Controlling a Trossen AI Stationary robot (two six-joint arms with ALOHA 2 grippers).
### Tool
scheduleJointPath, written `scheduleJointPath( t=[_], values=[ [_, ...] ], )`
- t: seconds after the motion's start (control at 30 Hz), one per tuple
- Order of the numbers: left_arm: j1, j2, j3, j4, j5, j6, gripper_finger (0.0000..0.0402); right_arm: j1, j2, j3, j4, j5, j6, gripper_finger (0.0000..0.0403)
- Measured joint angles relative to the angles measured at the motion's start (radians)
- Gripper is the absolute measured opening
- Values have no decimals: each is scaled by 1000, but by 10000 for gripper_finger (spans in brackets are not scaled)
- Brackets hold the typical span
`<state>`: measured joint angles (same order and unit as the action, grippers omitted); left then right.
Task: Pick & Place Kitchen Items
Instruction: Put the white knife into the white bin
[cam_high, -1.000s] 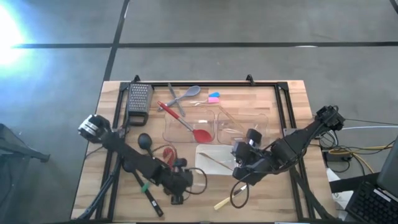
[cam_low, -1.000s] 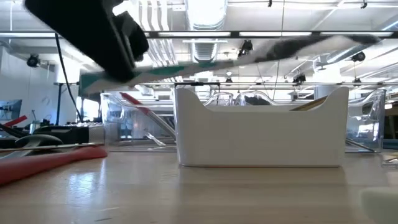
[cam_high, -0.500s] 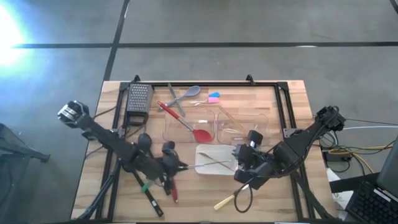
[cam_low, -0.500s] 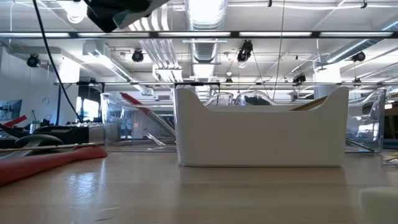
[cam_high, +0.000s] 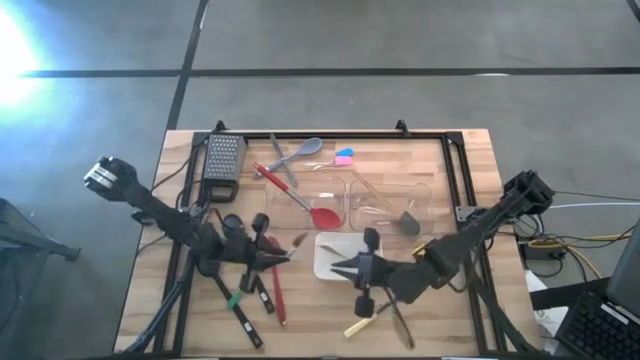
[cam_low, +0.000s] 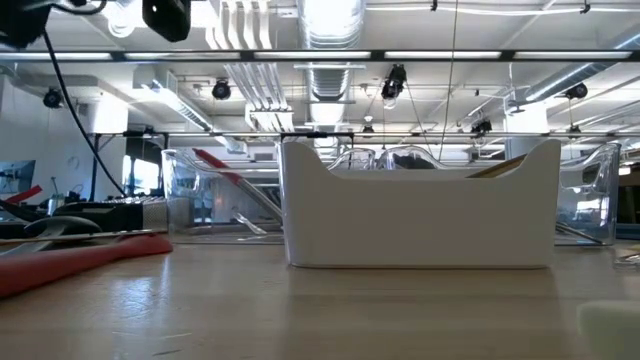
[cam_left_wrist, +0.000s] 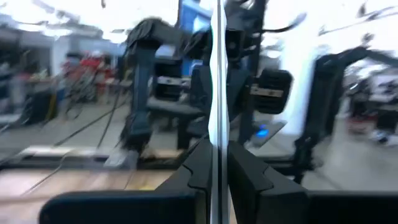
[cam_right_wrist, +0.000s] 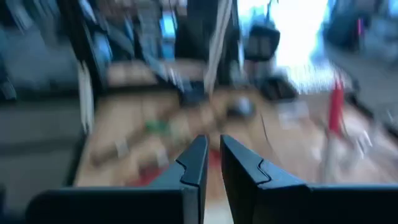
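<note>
I should open my right gripper and take the pale handle with it before putting the knife in the tray, because my left gripper is holding the knife by its blade (cam_left_wrist: 219, 167).
My left gripper (cam_high: 278, 256) hovers left of the white tray (cam_high: 322, 244), pointing toward the table's right. It is shut on a thin, blade-like utensil, seemingly a small knife (cam_left_wrist: 217, 87). My right gripper (cam_high: 338, 266) reaches over the tray's near part and points toward the left gripper. Its fingers (cam_right_wrist: 198, 163) stand almost together with nothing between them. A red spoon (cam_high: 300, 200) lies slanted in the left clear bin (cam_high: 280, 205). A grey spoon (cam_high: 306, 150) and pink and blue spatulas (cam_high: 343, 156) lie by the far edge. My left gripper pinches the knife between its two fingers, and in the wrist view the knife shows edge-on as a pale strip (cam_left_wrist: 217, 146). The fingers come about level from the table's left. The knife sticks out past the fingertips, its tip (cam_high: 300, 240) clear of the table.
A metal grater (cam_high: 225, 160) lies at the far left. A black ladle (cam_high: 232, 224), a red-handled utensil (cam_high: 276, 296) and a black one with a green band (cam_high: 235, 304) lie under the left arm. A yellow-handled utensil (cam_high: 362, 322) lies by the near edge. The second clear bin (cam_high: 392, 200) stands right of the first.
My left gripper has risen from near the table's front edge, drawn back toward the far left and tipped from pointing down to about level, staying shut on the knife. My right gripper has swung toward the table's left over the tray and tipped up toward level.
</note>
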<state>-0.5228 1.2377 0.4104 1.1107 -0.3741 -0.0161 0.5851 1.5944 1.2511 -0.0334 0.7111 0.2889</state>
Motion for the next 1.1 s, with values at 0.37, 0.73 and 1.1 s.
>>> scheduleJointPath(
  t=[0.37,0.73,1.1],
  values=[
    [10,16,-6,63,51,42,31,-120,0,-214,654,-174,-124,63],
    [102,31,90,-44,57,30,31,-141,43,-122,621,-223,-263,156],
    [149,50,207,-141,160,30,31,-141,55,-27,539,-169,-319,146]
  ],
)
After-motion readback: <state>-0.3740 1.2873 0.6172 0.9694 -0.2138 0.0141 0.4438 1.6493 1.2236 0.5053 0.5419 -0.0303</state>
